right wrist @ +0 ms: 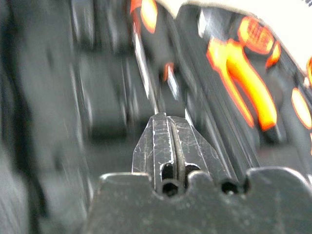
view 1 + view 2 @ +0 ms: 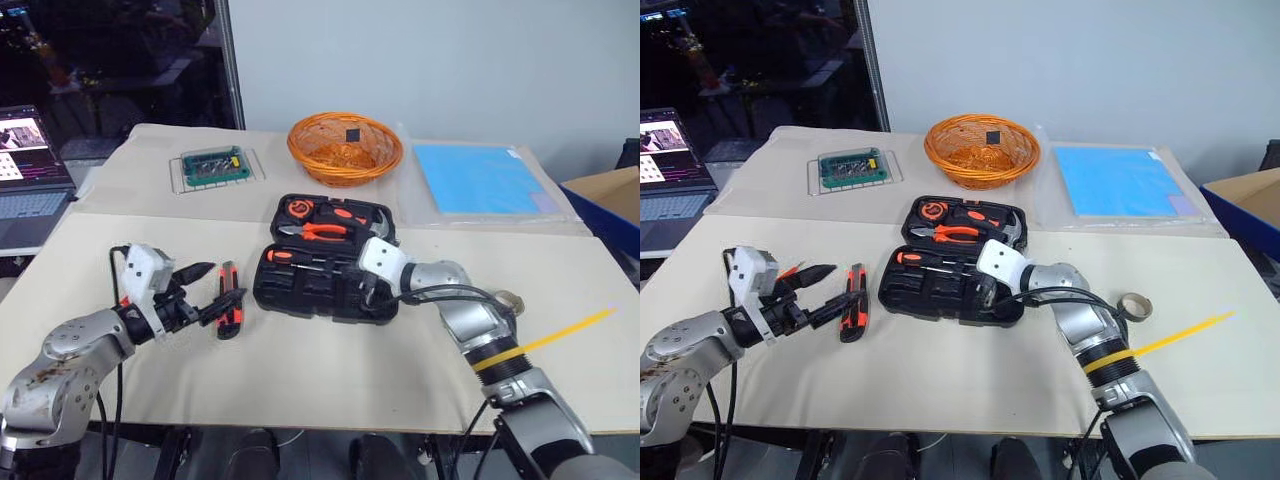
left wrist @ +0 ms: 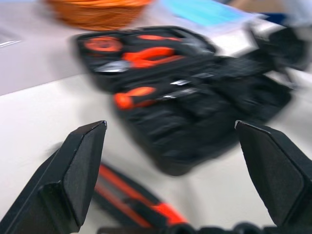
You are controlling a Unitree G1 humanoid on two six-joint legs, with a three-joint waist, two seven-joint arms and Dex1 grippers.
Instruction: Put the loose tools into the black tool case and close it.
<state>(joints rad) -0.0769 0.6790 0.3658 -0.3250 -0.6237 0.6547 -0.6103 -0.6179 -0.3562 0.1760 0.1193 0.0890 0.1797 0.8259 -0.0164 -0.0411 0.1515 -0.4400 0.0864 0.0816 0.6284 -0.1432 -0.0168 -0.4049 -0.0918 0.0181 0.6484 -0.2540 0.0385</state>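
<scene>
The black tool case's recessed half (image 2: 343, 297) is covered by my right gripper, so that gripper should move away before my left gripper puts a loose tool next to the screwdriver (image 2: 290, 280).
The black tool case (image 2: 300, 292) lies open mid-table, with its recessed half nearer me. A black-and-orange screwdriver (image 2: 292, 257) rests in that half. Over the same half, my right gripper (image 1: 165, 122) is shut, its fingertips at the end of the screwdriver's shaft (image 1: 145, 68). I cannot tell if they touch it. The orange-and-black utility knife (image 2: 229, 298) lies loose on the bare tabletop to the left of the case. My left gripper (image 2: 212, 288) hovers open at the knife's left side, its fingers (image 3: 80, 165) spread wide with nothing between them.
Orange-handled pliers (image 2: 325, 231), a hammer and a tape measure sit in the case's far half. Behind it are a wicker basket (image 2: 345, 147), a green bit set box (image 2: 213, 167) and a blue sheet (image 2: 478, 178). A tape roll (image 2: 1134, 305) lies right, a laptop (image 2: 30, 180) left; a yellow tie is fastened round my right arm.
</scene>
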